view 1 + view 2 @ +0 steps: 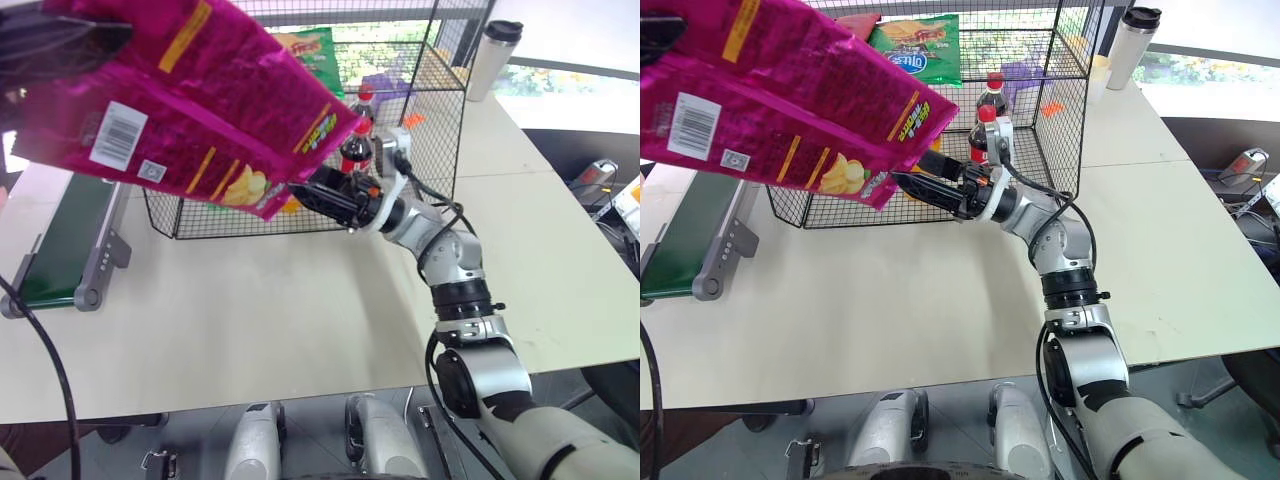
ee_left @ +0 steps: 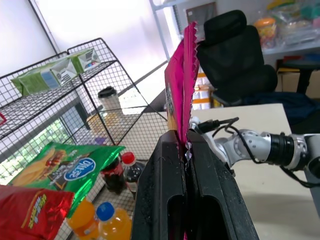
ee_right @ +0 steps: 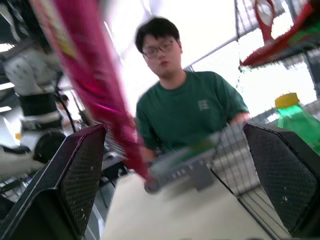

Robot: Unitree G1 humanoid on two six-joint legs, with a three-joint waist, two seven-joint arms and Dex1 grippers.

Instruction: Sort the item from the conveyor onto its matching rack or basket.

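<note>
The free shelf spot (image 1: pixel 376 48) beyond the green bag lies on my right gripper's side, so that gripper should get the magenta-pink bag's lower end (image 1: pixel 292 166) from my left gripper.
The item, a magenta-pink chip bag (image 1: pixel 190 100), hangs high above the table's left side with its barcode panel toward me. My left gripper (image 2: pixel 186 144) is shut on the bag's edge, and it shows as a dark shape (image 1: pixel 95 40) at the bag's upper end. The right gripper (image 1: pixel 302 190) is open, pointing left just under the bag's lower corner. In the right wrist view the bag (image 3: pixel 95 90) hangs between its spread fingers (image 3: pixel 75 180) without a grip. The green conveyor (image 1: pixel 60 240) lies below at the left. Behind stands the black wire rack (image 1: pixel 425 120).
The rack holds a green chip bag (image 1: pixel 915 50), cola bottles (image 1: pixel 358 140), orange soda bottles (image 2: pixel 100 220) and a red chip bag (image 2: pixel 30 210). A steel tumbler (image 1: pixel 495 60) stands to the rack's right. A person in a green shirt (image 3: pixel 190 110) sits beyond the conveyor.
</note>
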